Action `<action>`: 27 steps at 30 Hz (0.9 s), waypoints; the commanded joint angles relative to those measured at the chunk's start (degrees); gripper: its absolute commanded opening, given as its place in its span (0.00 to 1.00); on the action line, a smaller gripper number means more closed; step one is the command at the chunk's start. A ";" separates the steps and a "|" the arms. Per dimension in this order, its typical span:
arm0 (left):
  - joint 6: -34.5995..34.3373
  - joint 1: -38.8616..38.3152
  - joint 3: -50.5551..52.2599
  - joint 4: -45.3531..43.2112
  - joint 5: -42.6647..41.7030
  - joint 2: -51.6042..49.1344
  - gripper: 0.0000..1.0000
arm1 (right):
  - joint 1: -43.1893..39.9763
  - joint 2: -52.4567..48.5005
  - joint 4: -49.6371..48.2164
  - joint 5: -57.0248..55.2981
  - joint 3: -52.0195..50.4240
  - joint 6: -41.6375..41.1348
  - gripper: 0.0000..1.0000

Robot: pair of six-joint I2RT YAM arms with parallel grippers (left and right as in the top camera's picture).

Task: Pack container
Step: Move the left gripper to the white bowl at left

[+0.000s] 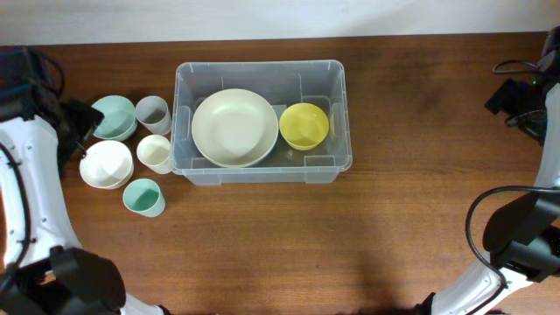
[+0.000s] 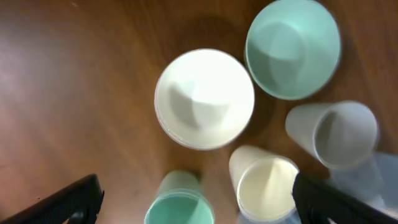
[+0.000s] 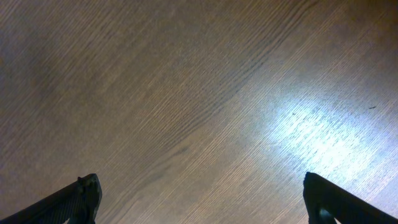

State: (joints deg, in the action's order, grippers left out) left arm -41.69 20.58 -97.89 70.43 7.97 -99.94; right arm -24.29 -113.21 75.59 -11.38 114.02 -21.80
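My left gripper should go on down, as the white bowl's rim (image 1: 84,173) away from the tub is clear of other dishes, before its open fingers are on both sides of that rim.
The container (image 1: 339,96) is a large clear tub in the middle of the table. A big cream bowl (image 1: 234,128) and a small yellow bowl (image 1: 304,125) lie inside it. Its corner shows in the left wrist view (image 2: 380,179). My left gripper (image 2: 196,200) is open and empty, hovering over the group of cups and bowls left of the tub; it also shows in the overhead view (image 1: 77,129). My right gripper (image 3: 199,199) is open and empty above bare wood at the far right.
Left of the tub stand a mint bowl (image 1: 114,116), a white bowl (image 1: 107,164), a grey cup (image 1: 152,113), a cream cup (image 1: 156,153) and a mint cup (image 1: 143,197). The left wrist view shows the white bowl (image 2: 204,98) and mint cup (image 2: 180,205).
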 commanded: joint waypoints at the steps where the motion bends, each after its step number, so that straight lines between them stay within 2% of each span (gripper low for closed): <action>1: -1.84 1.95 8.72 -7.58 -5.31 -0.50 0.99 | -0.11 -0.57 0.02 -0.92 -0.35 0.39 0.99; 3: -4.13 2.80 13.46 -12.20 -5.18 -0.68 0.99 | -0.11 -0.57 0.02 -0.92 -0.35 0.39 0.99; 8: -7.82 5.22 19.08 -15.78 -5.07 -2.16 0.99 | -0.11 -0.57 0.02 -0.90 -0.35 0.39 0.99; 23: -7.80 7.45 19.43 -17.77 -3.96 -14.78 0.98 | -0.11 -0.59 0.02 -0.90 -0.35 0.39 0.99; 25: -7.80 7.45 19.43 -17.97 -3.93 -15.45 0.95 | -0.11 -0.57 0.02 -0.90 -0.35 0.37 0.99; 27: -7.80 7.45 19.43 -18.08 -3.91 -15.58 0.83 | -0.11 -0.59 0.02 -0.90 -0.35 0.39 0.99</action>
State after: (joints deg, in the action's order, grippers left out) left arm -49.39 27.88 -78.72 52.60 3.62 -114.89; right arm -24.29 -113.21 75.59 -11.38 114.02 -21.80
